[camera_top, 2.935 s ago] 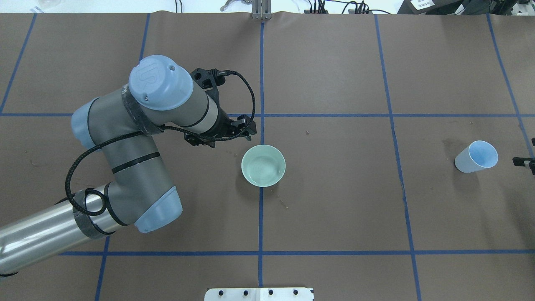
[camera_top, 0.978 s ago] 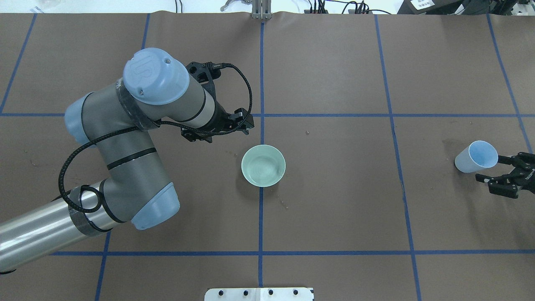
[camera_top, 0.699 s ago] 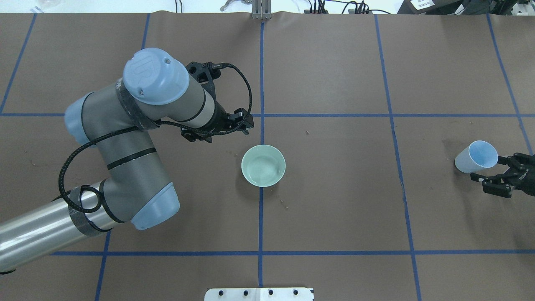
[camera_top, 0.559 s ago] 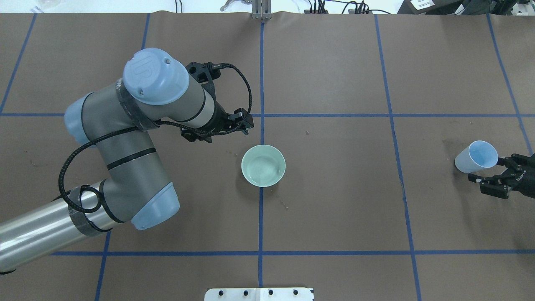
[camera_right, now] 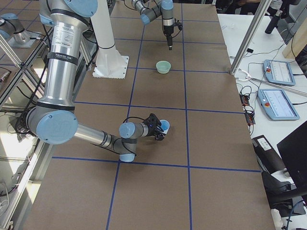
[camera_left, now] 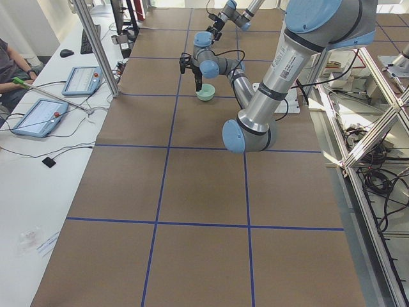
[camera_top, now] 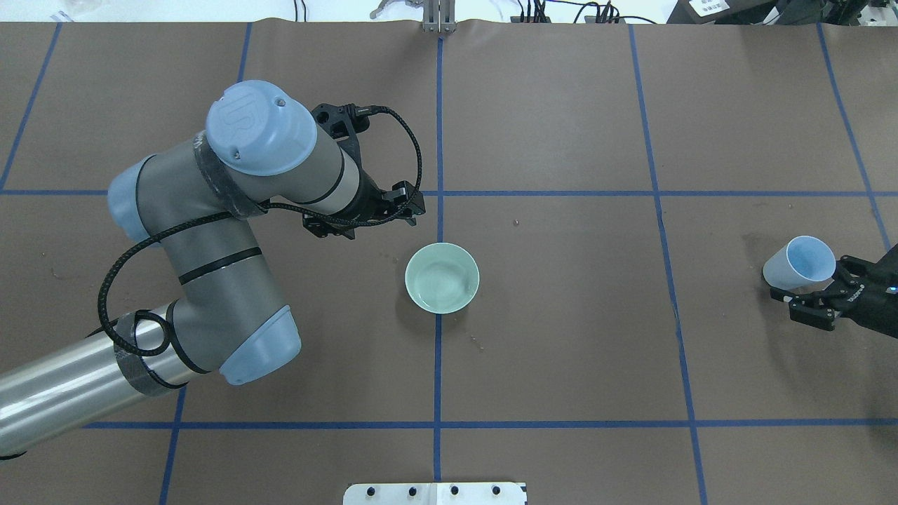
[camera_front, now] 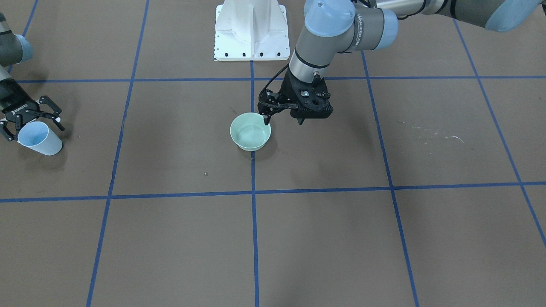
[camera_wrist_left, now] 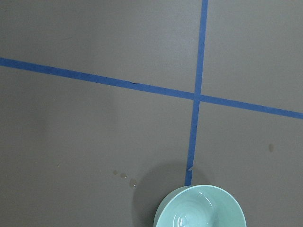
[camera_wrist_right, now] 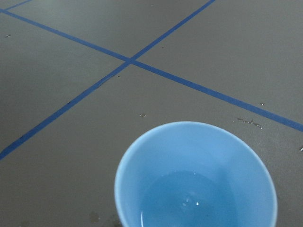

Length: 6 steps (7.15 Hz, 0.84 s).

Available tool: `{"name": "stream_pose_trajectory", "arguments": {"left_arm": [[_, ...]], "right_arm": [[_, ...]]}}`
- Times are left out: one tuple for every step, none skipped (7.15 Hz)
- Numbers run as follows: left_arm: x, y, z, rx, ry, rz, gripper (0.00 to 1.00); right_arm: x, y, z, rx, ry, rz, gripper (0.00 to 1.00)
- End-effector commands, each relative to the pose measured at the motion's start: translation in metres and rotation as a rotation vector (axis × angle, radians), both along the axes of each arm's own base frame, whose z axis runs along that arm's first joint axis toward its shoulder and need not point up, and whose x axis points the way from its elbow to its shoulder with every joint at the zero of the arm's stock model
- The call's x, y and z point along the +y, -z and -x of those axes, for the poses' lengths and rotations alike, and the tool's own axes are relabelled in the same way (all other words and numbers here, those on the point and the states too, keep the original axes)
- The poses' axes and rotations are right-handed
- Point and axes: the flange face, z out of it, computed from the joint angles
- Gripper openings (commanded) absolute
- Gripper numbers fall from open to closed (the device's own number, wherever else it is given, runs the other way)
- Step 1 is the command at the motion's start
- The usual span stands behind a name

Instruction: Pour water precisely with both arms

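I expect the water to stay low inside the pale blue cup [camera_front: 41, 137] when I lift it, because the shallow pool [camera_wrist_right: 191, 201] is far below the cup's rim.
A pale blue cup [camera_top: 800, 263] stands upright at the table's right end, and the water [camera_wrist_right: 189, 198] shows as a shallow clear pool with glints at its bottom. My right gripper [camera_front: 32, 128] is open, with a finger on either side of the cup and not closed on it. A mint-green bowl [camera_top: 442, 277] sits at the table's centre, with wet glints inside [camera_wrist_left: 187, 220]. My left gripper [camera_front: 283, 122] hangs pointing down just beyond the bowl's rim, on the far side from the robot's base, open and empty. Neither wrist view shows its own fingers.
Blue tape lines grid the brown table cover. The white pedestal [camera_front: 251, 30] stands at the robot's edge. Dried drip marks [camera_front: 426, 130] lie on the left half. Tablets and cables lie on the white side desk [camera_right: 273, 96], where a person [camera_left: 9, 64] sits.
My right gripper has come in from the table's right edge and closed the distance to the cup, its open fingers now flanking it. The left arm drew back slightly from the bowl, then held still.
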Motion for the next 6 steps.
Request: {"name": "stream_pose_trajectory", "arguments": {"left_arm": [[-0.0012,-0.0002,0.001,-0.001,0.002,0.001,1.0],[-0.0011,0.0,0.0011,0.0,0.002,0.0,0.99],[-0.0012,-0.0002,0.001,-0.001,0.002,0.0,0.99],[-0.002,-0.0013,0.0019,-0.01,0.005,0.007,0.99],[-0.0023,-0.0019,0.0015,-0.012,0.005,0.006,1.0],[-0.002,-0.0013,0.0019,-0.011,0.005,0.005,0.99]], "right_arm": [[-0.0019,-0.0018,-0.0026,-0.008,-0.031,-0.018,0.96],[-0.0032,-0.0019,-0.0037,-0.006,-0.047,-0.02,0.95],[-0.0048,-0.0026,-0.0052,-0.002,-0.068,-0.022,0.95],[-0.0051,-0.0019,-0.0049,-0.002,-0.073,-0.024,0.95],[-0.0065,-0.0004,-0.005,-0.007,-0.086,-0.025,0.94],[-0.0068,-0.0004,-0.0052,-0.009,-0.09,-0.023,0.93]]}}
